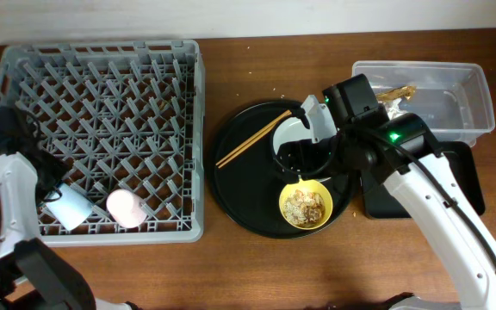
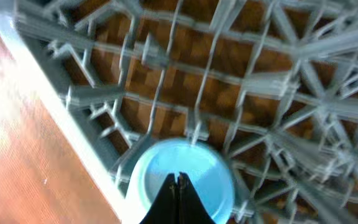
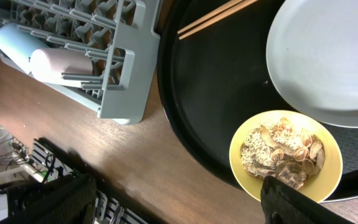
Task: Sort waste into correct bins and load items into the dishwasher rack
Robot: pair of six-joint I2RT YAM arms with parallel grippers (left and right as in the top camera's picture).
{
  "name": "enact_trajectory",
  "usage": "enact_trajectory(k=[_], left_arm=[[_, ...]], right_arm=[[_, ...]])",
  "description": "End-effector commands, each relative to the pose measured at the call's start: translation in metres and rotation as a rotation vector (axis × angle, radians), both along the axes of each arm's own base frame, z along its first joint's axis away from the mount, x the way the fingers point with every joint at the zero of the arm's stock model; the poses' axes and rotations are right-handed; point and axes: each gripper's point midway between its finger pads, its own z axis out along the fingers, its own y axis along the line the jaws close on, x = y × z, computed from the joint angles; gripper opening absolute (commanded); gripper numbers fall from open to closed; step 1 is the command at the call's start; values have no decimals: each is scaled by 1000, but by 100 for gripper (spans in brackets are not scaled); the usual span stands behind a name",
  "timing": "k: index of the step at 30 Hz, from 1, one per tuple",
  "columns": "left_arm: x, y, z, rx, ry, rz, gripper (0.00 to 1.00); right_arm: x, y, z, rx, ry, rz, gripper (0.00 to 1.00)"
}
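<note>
The yellow bowl has food scraps (image 1: 305,207) in it. Next, my right gripper empties them into the shallow black tray (image 1: 377,198) before the bowl goes in the dishwasher rack.
The grey dishwasher rack (image 1: 102,77) stands at the left. The blue cup (image 1: 67,207) and pink cup (image 1: 126,209) lie on their sides in its front. My left gripper (image 2: 179,179) is shut and empty just above the blue cup (image 2: 194,163). The yellow bowl (image 1: 284,207) holds tan food scraps (image 1: 306,207) on the round black tray (image 1: 239,189). The grey plate (image 3: 328,56) and chopsticks (image 1: 252,139) lie there too. My right gripper (image 3: 173,199) is open over the tray's front edge, one finger by the bowl (image 3: 244,180). A white tissue shows in the clear tub.
The clear tub (image 1: 455,86) at the back right holds a brown wrapper (image 1: 396,92). The shallow black tray (image 1: 468,185) lies in front of it, partly under my right arm. Bare wooden table lies between the rack and the round tray.
</note>
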Motion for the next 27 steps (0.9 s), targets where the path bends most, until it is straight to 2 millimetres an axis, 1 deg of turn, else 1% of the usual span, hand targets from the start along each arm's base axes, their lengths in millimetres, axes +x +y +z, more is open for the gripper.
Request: enact_trajectory(k=[1,3,4,5,6,7,8,9,10,11,12,13,14,15,16,17,18,19,20,21,23,24,25,26,27], left_arm=[[-9,-14,-3,-75,34,-14,0],[-12,-34,-6,-183,36,-28,0],[-18,-39,-5,-207,61,-28,0],[-17,-46,6,-245,52,-33,7],[-8,-51,28,-276,14,-82,15],[-2,-56,61,-292,-21,-131,27],[7,-66,87,-327,-77,-215,39],[23,-88,113,-400,-195,-379,45],[33,-110,131,-457,-295,-519,47],[38,-137,153,-494,-404,-718,47],[38,-164,172,-513,-492,-912,47],[33,-194,190,-527,-566,-1082,47],[28,-212,197,-520,-580,-1167,47],[20,-235,203,-510,-579,-1265,48],[15,-252,205,-493,-557,-1328,55],[11,-266,204,-480,-533,-1377,71],[6,-285,204,-501,-522,-1437,99],[4,-294,204,-508,-519,-1469,99],[2,-299,204,-514,-516,-1484,99],[2,-299,204,-514,-515,-1484,99],[2,-299,204,-514,-515,-1484,99],[2,-299,204,-514,-515,-1483,99],[2,-299,204,-514,-515,-1483,99],[2,-299,204,-514,-515,-1483,99],[2,-299,204,-514,-515,-1483,99]], right_arm=[[1,-1,-2,-15,-5,1,86],[1,-1,-2,-15,-5,1,86],[2,-2,-2,-23,-9,-3,86],[3,-4,-3,-36,-14,-10,86],[3,-4,-3,-36,-15,-10,86],[4,-4,-3,-38,-20,-12,86],[13,-9,-3,-71,-58,-35,89],[27,-19,-5,-121,-91,-114,93],[34,-19,-6,-119,-95,-145,93],[43,-12,-14,-120,-96,-138,92],[51,-13,-28,-151,-82,-145,92],[63,-26,-47,-246,-76,-189,89],[67,-29,-71,-285,-13,-202,81],[51,-12,-94,-233,123,-127,72],[31,-2,-110,-230,226,-58,70],[16,-1,-122,-290,280,-17,69],[3,6,-127,-344,287,32,70],[-2,6,-133,-423,262,54,70],[-9,8,-150,-520,223,77,66],[-17,12,-168,-555,228,109,60],[-28,5,-200,-617,307,132,48],[-31,3,-215,-638,339,138,39],[-32,1,-220,-649,355,138,22],[-30,0,-220,-646,357,132,7],[-29,-1,-220,-635,366,122,4]])
